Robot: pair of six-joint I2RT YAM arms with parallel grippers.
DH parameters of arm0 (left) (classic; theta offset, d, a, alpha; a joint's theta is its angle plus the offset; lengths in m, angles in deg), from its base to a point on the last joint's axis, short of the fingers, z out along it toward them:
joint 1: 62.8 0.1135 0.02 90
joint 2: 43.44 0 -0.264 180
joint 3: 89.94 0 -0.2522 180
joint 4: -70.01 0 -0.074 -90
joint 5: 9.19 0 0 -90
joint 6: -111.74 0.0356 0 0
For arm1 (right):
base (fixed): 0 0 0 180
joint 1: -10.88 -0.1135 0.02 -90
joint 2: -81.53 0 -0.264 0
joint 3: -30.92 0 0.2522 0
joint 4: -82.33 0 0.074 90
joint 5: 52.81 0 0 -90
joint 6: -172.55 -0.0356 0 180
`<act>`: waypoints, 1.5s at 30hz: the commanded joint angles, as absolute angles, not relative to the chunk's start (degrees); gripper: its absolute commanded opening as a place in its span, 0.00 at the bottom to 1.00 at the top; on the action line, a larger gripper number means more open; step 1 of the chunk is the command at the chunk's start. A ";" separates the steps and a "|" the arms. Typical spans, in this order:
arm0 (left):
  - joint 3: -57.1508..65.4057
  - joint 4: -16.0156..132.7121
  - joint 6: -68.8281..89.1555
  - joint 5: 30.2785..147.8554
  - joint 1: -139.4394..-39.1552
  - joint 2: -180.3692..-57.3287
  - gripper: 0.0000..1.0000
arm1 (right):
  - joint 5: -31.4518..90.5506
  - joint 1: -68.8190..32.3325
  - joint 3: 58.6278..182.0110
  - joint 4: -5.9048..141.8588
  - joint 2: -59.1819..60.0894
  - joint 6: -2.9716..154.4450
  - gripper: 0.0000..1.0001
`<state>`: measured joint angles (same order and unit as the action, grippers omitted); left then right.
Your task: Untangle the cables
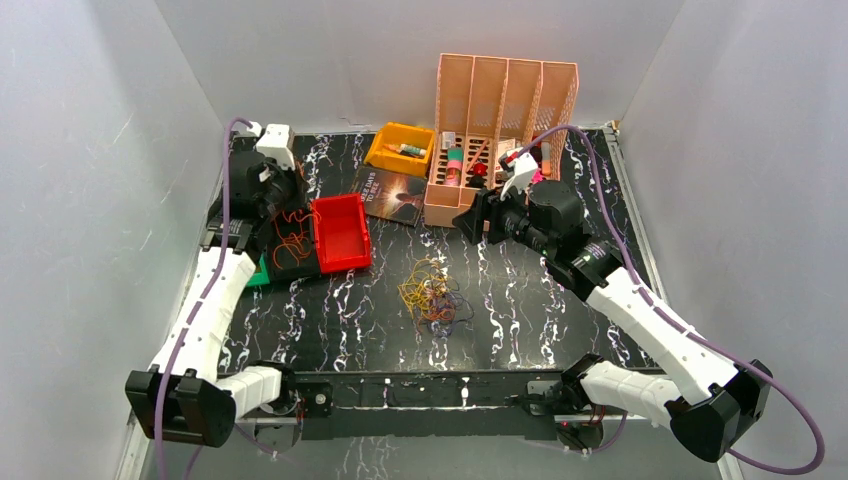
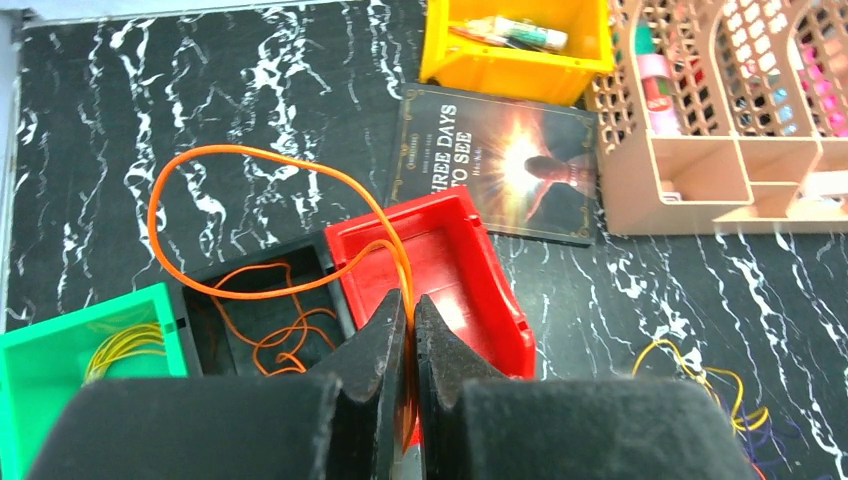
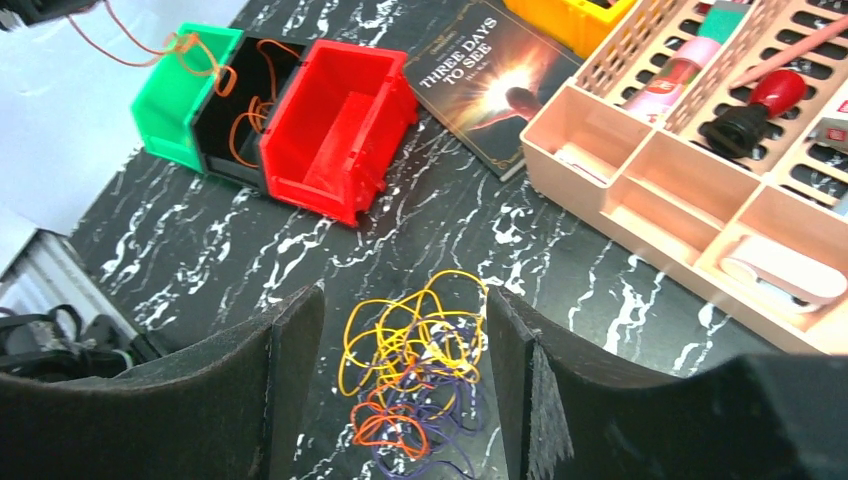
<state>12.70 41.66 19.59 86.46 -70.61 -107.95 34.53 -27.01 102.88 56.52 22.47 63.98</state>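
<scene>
My left gripper keeps going down with the orange cable (image 2: 215,150), which is out of the tangle, and lets go of it in the black bin (image 1: 292,250), where there are orange coils.
A loose tangle of yellow, orange and dark purple cables (image 1: 432,295) lies on the black marbled table near its middle. My right gripper (image 3: 400,300) hangs open above the tangle (image 3: 420,345), one finger to each side, and touches none of it. In the top view this gripper (image 1: 470,218) sits behind the pile. My left gripper (image 2: 412,310) is shut on one orange cable (image 2: 402,270). That cable loops up and hangs free in the air, and another orange cable lies in the black bin (image 2: 255,275). A green bin (image 2: 45,370) holds yellow cables (image 2: 125,345).
A red bin (image 2: 500,300) stands beside the black one, with nothing in it. Behind are a book (image 1: 392,194), a yellow bin (image 1: 400,150) with small items and a peach desk organiser (image 1: 500,90). White walls enclose the table on three sides.
</scene>
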 commanded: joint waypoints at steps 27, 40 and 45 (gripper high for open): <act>9.76 44.51 20.69 81.53 -59.90 -120.51 0.00 | 39.06 -27.03 99.19 55.49 25.03 66.83 0.86; 15.54 47.22 19.20 79.93 -59.64 -126.39 0.00 | 36.90 -27.04 98.62 55.42 24.07 65.81 0.87; 18.03 47.93 18.03 81.99 -59.63 -127.54 0.00 | 36.22 -27.08 97.98 55.37 24.04 65.45 0.87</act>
<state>16.97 46.86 19.28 80.75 -60.01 -127.45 37.20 -27.01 98.77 54.51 23.80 66.04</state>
